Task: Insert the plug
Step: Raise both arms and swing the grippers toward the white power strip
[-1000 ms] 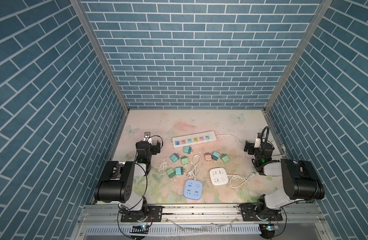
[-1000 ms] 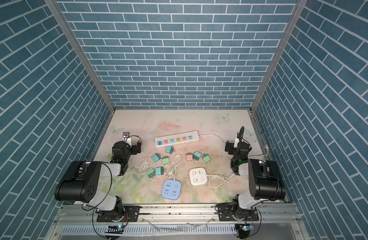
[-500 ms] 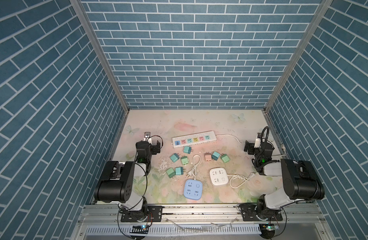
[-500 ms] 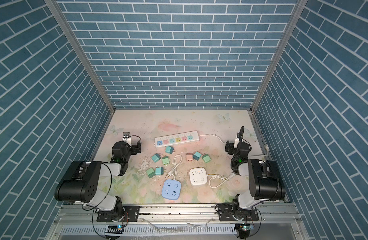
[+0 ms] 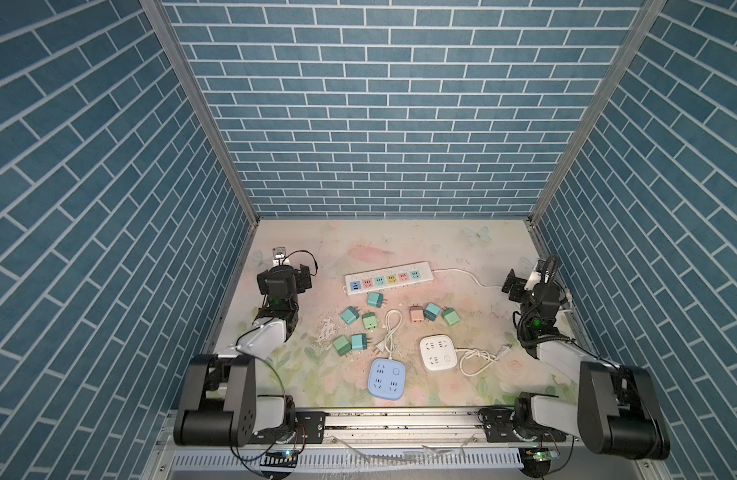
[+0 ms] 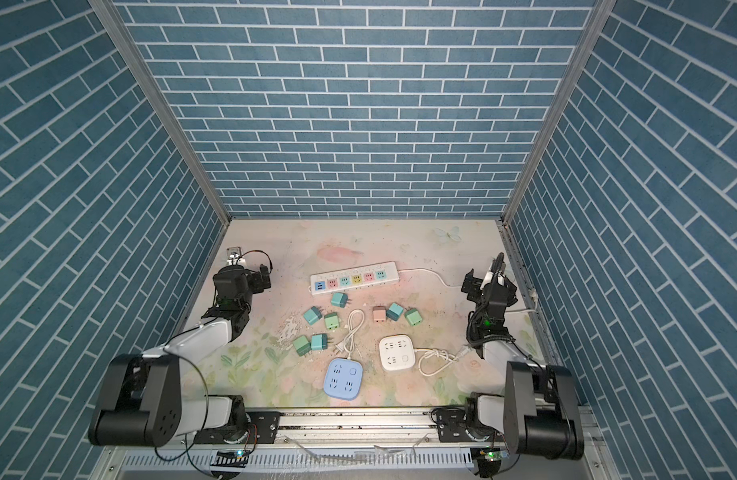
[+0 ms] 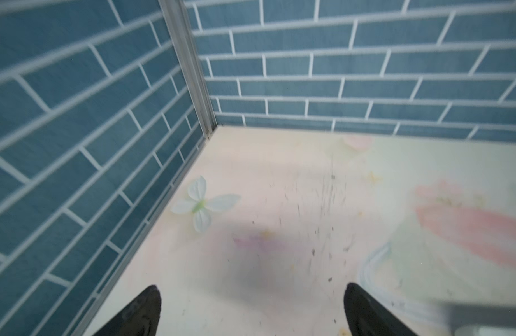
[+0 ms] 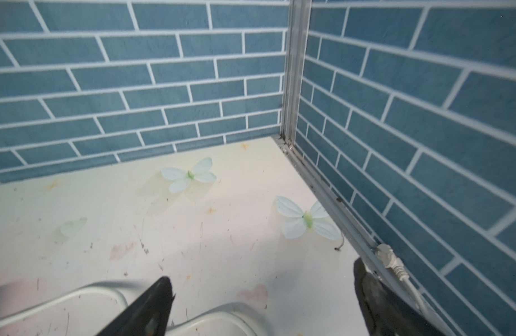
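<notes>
The power strip (image 5: pixel 389 276) lies at a slant behind the plugs, so the robot's left gripper should go to the power strip's blue socket end (image 5: pixel 354 285) and turn it with the robot's right gripper first.
Several small teal and green plug cubes (image 5: pixel 349 316) and one pink plug (image 5: pixel 416 313) lie loose mid-table in both top views. Behind them lies a long white power strip (image 5: pixel 389 278) with coloured sockets. In front sit a blue square socket block (image 5: pixel 387 379) and a white one (image 5: pixel 439 352), each with a corded plug (image 5: pixel 504 350). My left gripper (image 5: pixel 294 272) (image 7: pixel 251 311) is rising, open and empty, by the left wall. My right gripper (image 5: pixel 525 282) (image 8: pixel 262 302) is open and empty by the right wall, over a white cable (image 8: pixel 99 291).
Blue brick walls (image 6: pixel 358 124) close in the table on three sides. A metal rail (image 5: pixel 400 419) with both arm bases runs along the front. A white cord end (image 8: pixel 386 256) lies against the right wall. White butterflies (image 8: pixel 190 174) are printed on the floral mat.
</notes>
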Robot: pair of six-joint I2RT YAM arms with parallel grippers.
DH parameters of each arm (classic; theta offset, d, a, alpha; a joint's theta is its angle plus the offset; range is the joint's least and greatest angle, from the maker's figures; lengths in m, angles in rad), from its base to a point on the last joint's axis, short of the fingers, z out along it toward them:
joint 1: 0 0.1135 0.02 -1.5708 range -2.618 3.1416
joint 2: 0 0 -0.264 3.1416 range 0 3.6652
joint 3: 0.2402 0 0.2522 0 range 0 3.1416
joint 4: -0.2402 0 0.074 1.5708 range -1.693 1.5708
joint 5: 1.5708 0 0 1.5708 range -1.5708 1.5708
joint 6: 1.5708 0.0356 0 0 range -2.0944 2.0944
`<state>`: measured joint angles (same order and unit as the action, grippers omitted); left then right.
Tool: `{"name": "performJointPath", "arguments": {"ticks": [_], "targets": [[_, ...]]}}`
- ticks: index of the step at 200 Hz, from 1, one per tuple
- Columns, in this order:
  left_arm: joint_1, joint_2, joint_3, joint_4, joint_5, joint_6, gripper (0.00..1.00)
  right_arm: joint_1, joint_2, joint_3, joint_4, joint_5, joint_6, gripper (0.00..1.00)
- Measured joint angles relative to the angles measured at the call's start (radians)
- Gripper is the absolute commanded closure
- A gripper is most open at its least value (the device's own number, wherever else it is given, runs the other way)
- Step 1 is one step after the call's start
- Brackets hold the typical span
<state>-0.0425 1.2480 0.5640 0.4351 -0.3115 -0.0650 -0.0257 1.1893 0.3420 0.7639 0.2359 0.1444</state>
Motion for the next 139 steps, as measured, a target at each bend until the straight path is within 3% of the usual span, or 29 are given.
{"name": "performJointPath", "arguments": {"ticks": [36,63,97,139], "targets": [[0.0,-0.237,-0.014,-0.161,-0.037,-0.132,0.0,-0.003,-0.17,0.003,-0.158,0.018,0.114,0.01],[0.0,-0.378,-0.015,-0.256,0.089,-0.146,0.01,-0.003,-0.201,0.165,-0.407,-0.026,0.15,0.01],[0.01,-0.492,0.042,-0.462,0.194,-0.253,0.0,-0.008,-0.235,0.328,-0.681,0.023,0.24,0.01],[0.014,-0.493,0.221,-0.691,0.315,-0.428,0.0,-0.011,-0.291,0.399,-0.886,-0.168,0.377,0.01]]}}
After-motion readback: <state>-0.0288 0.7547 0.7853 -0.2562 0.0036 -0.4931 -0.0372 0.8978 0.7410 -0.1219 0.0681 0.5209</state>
